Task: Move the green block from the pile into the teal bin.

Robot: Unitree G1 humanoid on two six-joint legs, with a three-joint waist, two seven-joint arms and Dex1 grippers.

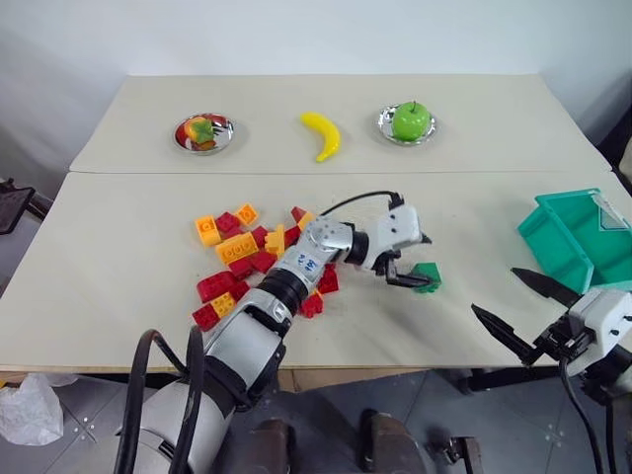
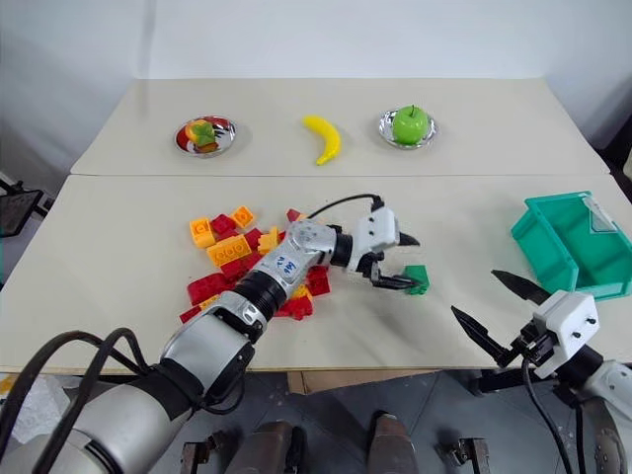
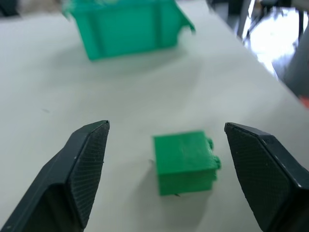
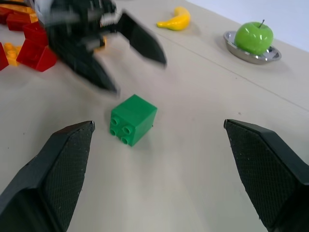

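Note:
I should move my left gripper away first, because its open fingers are still close to the green block (image 1: pixel 428 276), in the way of my right gripper. My right gripper will then carry the block to the teal bin (image 1: pixel 581 242).
The green block (image 1: pixel 428 276) lies on its side on the table, right of the pile (image 1: pixel 242 257) of red, yellow and orange bricks. My left gripper (image 1: pixel 423 262) is open, with the block (image 3: pixel 186 162) between its spread fingers but free of both. The teal bin (image 1: pixel 568 237) stands at the table's right edge, well beyond the block. Over the table's front right part hovers my right gripper (image 1: pixel 496 290), open and holding nothing. In the right wrist view the block (image 4: pixel 133 118) rests just beyond that gripper (image 4: pixel 159 124), with the left gripper (image 4: pixel 140 76) behind it.
At the back of the table lie a yellow banana (image 1: pixel 323 134), a green apple (image 1: pixel 411 120) in a silver dish, and another silver dish (image 1: pixel 203 132) holding small toy pieces. A seam runs across the table between them and the pile.

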